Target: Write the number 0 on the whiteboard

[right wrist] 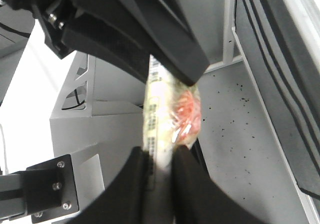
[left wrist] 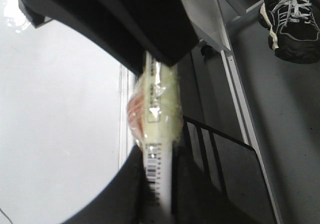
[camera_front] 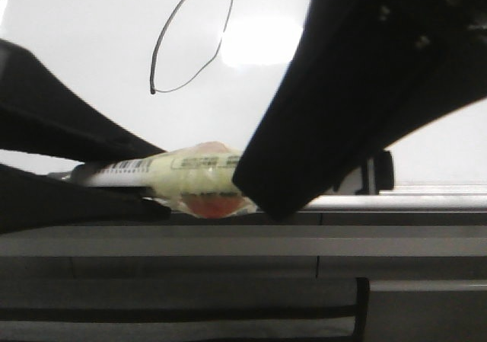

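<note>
My right gripper should open and back clear of the marker's black end before my left gripper turns it upright, since both grippers are clamping the level marker.
The number 0, a thin black slanted oval, is drawn on the whiteboard, which also shows in the left wrist view. A white marker with a barcode and a yellowish, red-tinted tape wrap is held level over the board's near frame edge. My left gripper is shut on its barcode end, and my right gripper is shut on its other end. The left wrist view shows the marker between my left fingers. The right wrist view shows the marker between my right fingers.
A dark grey slatted surface lies in front of the board. A black shoe rests on the grey floor beside the table. A black bracket with screws and a grey stand are in the right wrist view.
</note>
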### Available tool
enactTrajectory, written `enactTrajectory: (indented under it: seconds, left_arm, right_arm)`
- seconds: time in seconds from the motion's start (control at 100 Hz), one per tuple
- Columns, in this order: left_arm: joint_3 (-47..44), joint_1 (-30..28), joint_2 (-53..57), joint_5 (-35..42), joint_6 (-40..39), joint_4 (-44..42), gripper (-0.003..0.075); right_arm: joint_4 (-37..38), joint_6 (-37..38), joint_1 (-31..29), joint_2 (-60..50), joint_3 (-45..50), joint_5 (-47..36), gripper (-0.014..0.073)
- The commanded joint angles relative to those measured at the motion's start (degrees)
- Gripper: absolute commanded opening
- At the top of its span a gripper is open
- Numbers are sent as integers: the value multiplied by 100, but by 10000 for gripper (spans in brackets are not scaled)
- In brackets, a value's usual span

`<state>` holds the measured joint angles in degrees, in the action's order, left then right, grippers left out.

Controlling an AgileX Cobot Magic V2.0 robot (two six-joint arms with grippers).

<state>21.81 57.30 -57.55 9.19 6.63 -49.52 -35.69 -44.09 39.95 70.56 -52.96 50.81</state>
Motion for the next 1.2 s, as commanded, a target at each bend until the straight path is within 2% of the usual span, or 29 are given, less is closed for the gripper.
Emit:
enactTrajectory:
  seconds: [0.0,0.05,0.11,0.12,0.17,0.24,0.29,0.41,0.58,0.78,0.96,1.19]
  left_arm:
    - [178,33,37,271,3,24,-20]
    - [178,33,37,271,3,33,-20]
    - [178,33,37,251,3,83,-20]
    - [178,33,37,258,3,83,-20]
    - [191,33,37,181,3,83,-20]
    - [270,33,37,-104,3,83,-20]
    - [412,19,37,-469,3,298,-20]
    - [831,-254,37,-870,-60,1537,-20]
    - [991,-1239,37,-388,-157,3224,-20]
    - [950,-2293,37,5,-157,5530,-20]
    - [833,-2385,37,148,-157,6050,-20]
    - [822,-2385,-82,274,-157,7482,-20]
  right_arm:
    - [-94,-37,-15,-110,-182,-368,56]
    - [-94,-37,-15,-110,-182,-553,164]
    - [-94,-37,-15,-110,-182,-750,350]
    - [-94,-37,-15,-110,-182,-768,350]
    - [-94,-37,-15,-110,-182,-881,491]
    - [-94,-37,-15,-110,-224,-941,621]
    - [-68,-37,-26,-110,-294,-941,668]
    - [-60,-37,-26,-149,-512,-929,664]
    - [59,-37,-26,-391,-843,-1062,664]
    - [200,-37,-26,-982,-938,-1706,664]
    - [227,-37,-26,-1293,-938,-1724,664]
    - [227,-37,-26,-1284,-902,-1603,664]
